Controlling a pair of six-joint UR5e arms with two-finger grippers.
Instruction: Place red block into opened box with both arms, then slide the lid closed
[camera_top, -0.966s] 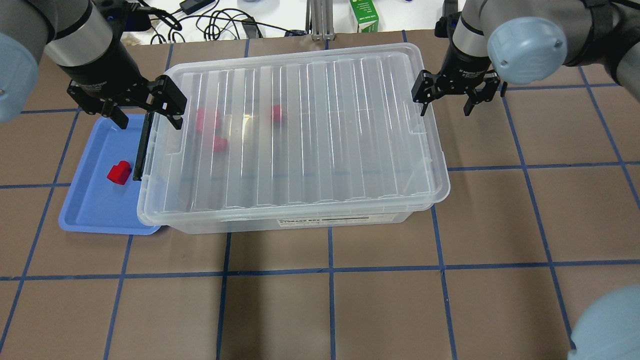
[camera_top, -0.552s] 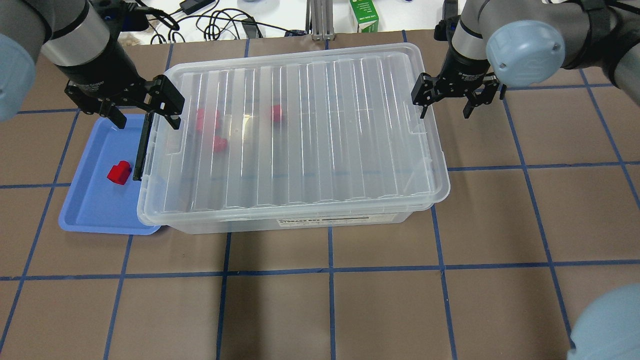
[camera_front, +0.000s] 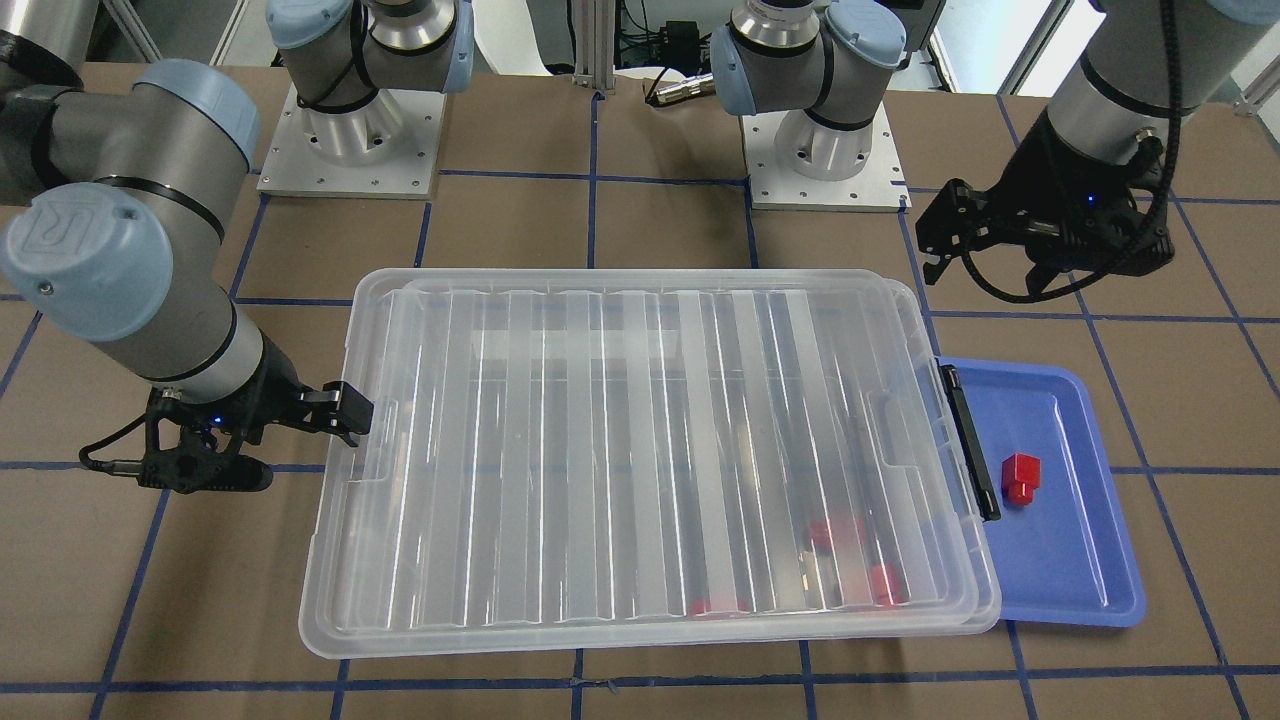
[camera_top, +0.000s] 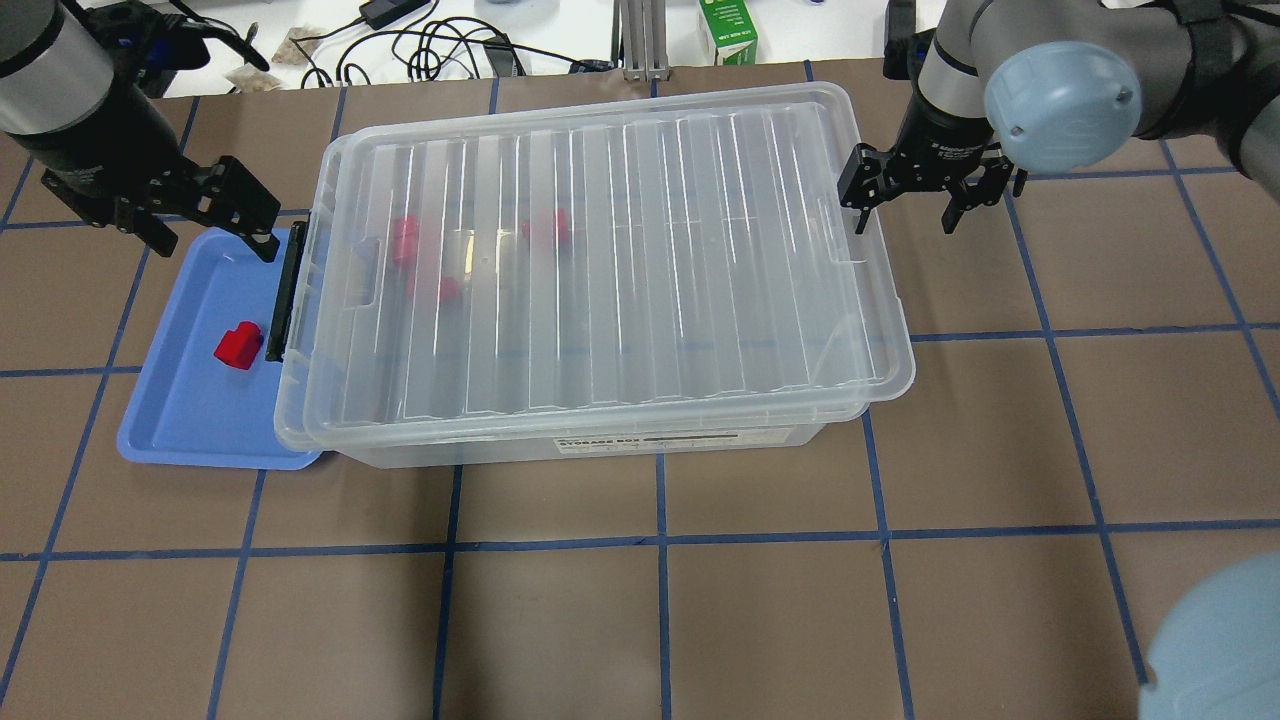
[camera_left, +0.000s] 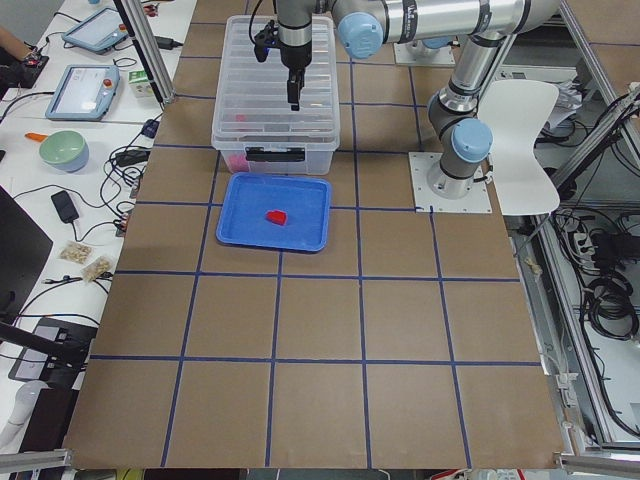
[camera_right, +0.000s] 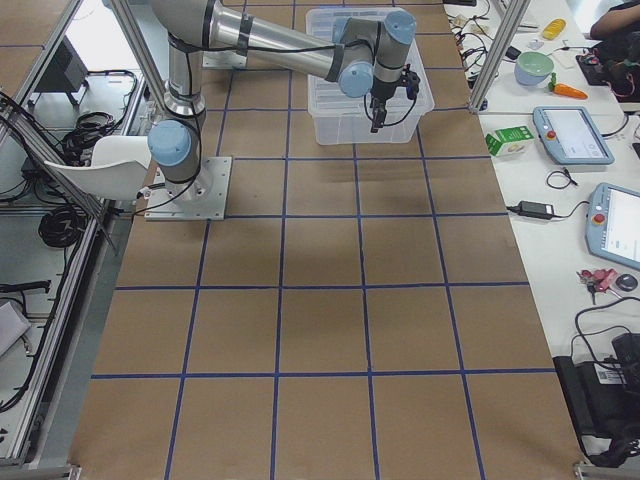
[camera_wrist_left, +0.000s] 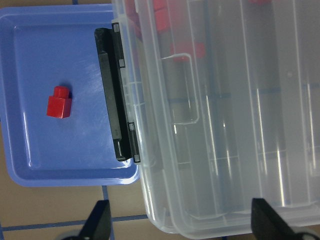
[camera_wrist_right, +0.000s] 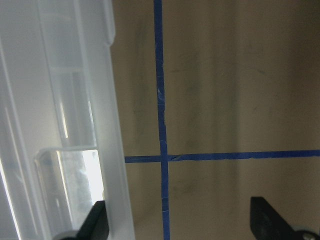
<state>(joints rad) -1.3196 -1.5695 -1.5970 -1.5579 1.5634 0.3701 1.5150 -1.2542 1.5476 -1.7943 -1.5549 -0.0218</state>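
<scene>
The red blur (camera_wrist_left: 161, 16) under the lid reaches in patches toward the box's latch-end. I should expect to find red blocks lying side (camera_front: 885, 586) by side there.
One red block (camera_top: 238, 346) (camera_front: 1021, 478) (camera_wrist_left: 59, 101) lies in the blue tray (camera_top: 190, 420). Three more red blocks (camera_top: 405, 240) show blurred through the ribbed lid (camera_top: 600, 270) (camera_front: 620, 470). The lid lies slightly skewed on the clear box (camera_top: 600, 446), and the black latch bar (camera_top: 285, 295) (camera_wrist_left: 114, 100) sits at the box's tray end. My left gripper (camera_top: 212, 240) (camera_front: 990, 272) hangs open and empty over the tray's far corner, apart from the lid. At the lid's other short end my right gripper (camera_top: 905, 215) is open and empty, one finger by the rim.
The blue tray's edge is tucked under the box's latch end. Cables, a green carton (camera_top: 728, 32) and tablets lie beyond the table's far edge. Brown mat with blue grid lines lies in front of the box.
My left gripper has drawn back to the left, off the lid's end. The lid has shifted and turned a little on the box. The right gripper moved slightly right.
</scene>
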